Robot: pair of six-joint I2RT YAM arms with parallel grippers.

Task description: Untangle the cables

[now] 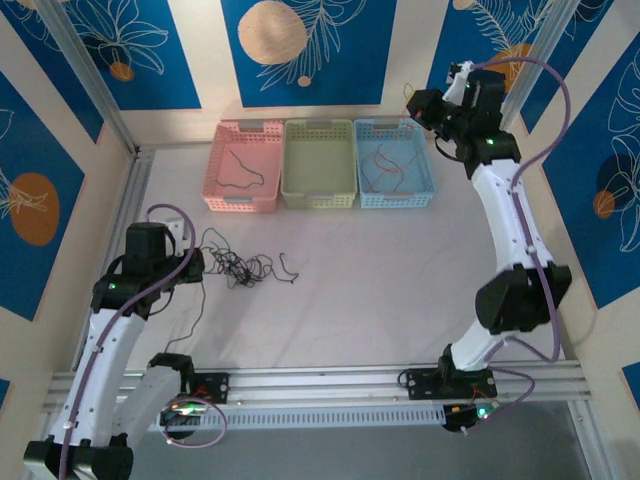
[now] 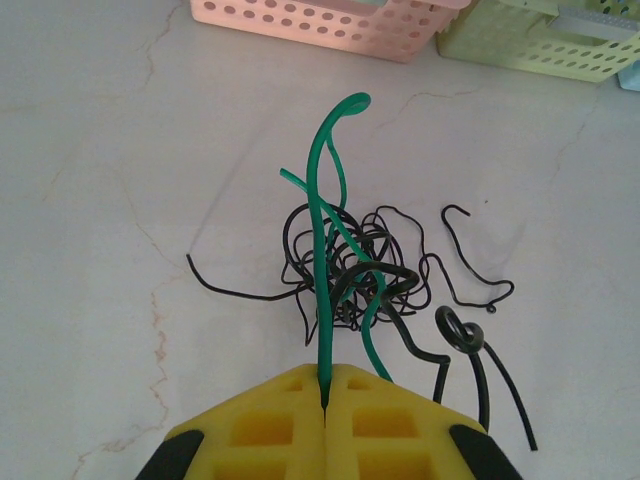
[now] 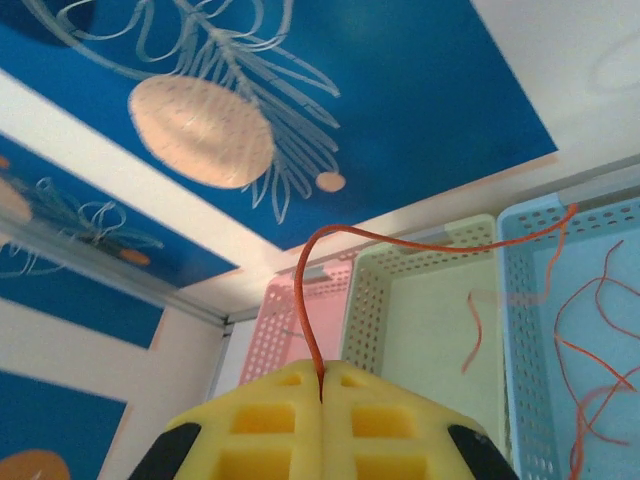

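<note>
The orange cable is free of the black tangle. My right gripper keeps going toward the blue basket with the matching cables and lets go over it.
A tangle of thin black cables lies on the table at the left, and a green cable rises out of the black knot. My left gripper is shut on the green cable's near end. It sits just left of the tangle. My right gripper hangs raised above the far right corner of the blue basket. Its yellow jaws are shut on one orange cable, which arches up and right over the baskets.
Three baskets stand in a row at the back: pink with a black cable, green, and blue with red and orange cables. A loose black cable lies right of the tangle. An aluminium rail runs along the near edge.
</note>
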